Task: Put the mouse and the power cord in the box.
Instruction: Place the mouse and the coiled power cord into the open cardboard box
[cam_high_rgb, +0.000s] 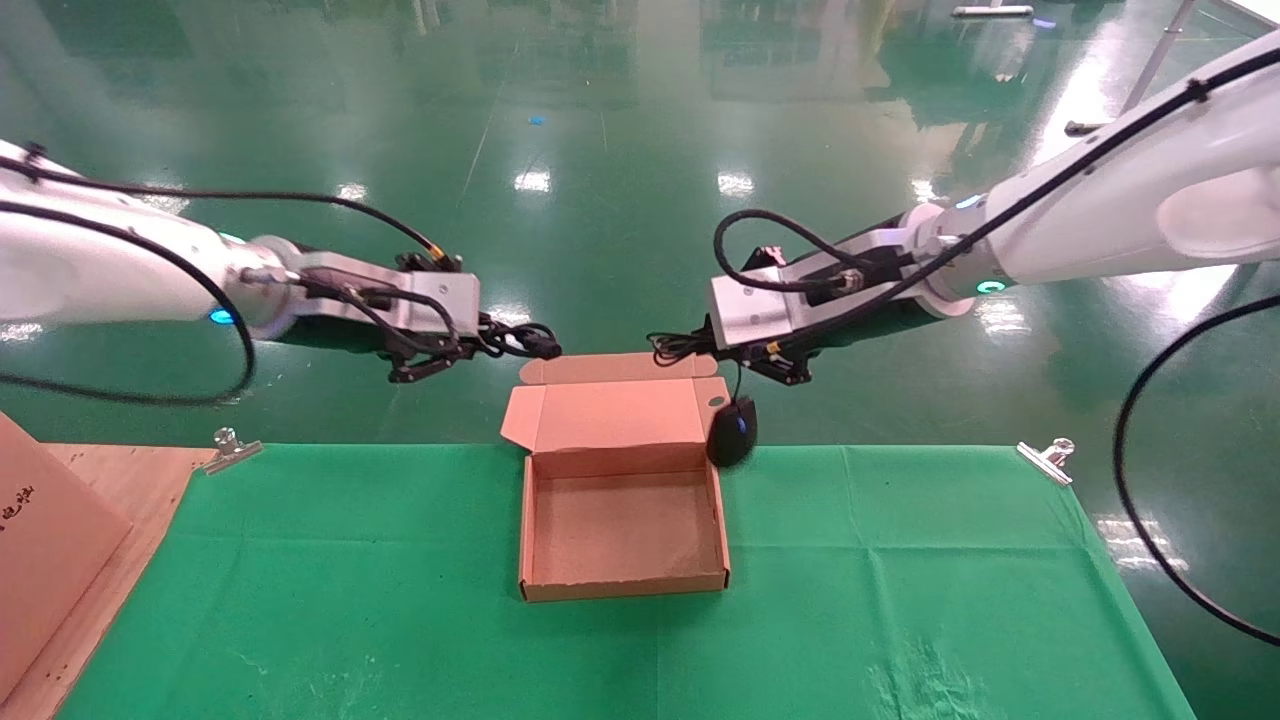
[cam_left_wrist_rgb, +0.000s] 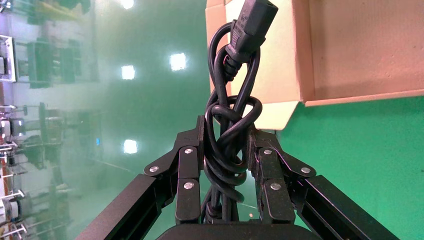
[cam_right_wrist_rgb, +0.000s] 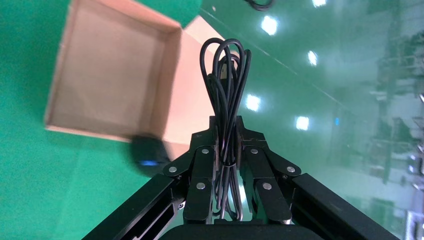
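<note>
Both of my full grippers face each other at the box's lid, so next my right gripper moves back while my left gripper first puts the power cord in the box.
The brown box lies open in the middle of the green table, its lid standing up at the back. My left gripper hovers behind the box's left rear corner, shut on the bundled power cord. In the left wrist view the cord sits knotted between the fingers, with its plug pointing toward the box. My right gripper is behind the right rear corner, shut on the mouse's coiled thin cable. The black mouse dangles below it beside the box wall.
A green cloth covers the table, held by metal clips at the far left and far right. A wooden board with a large cardboard carton stands at the left edge. Shiny green floor lies beyond the table's back edge.
</note>
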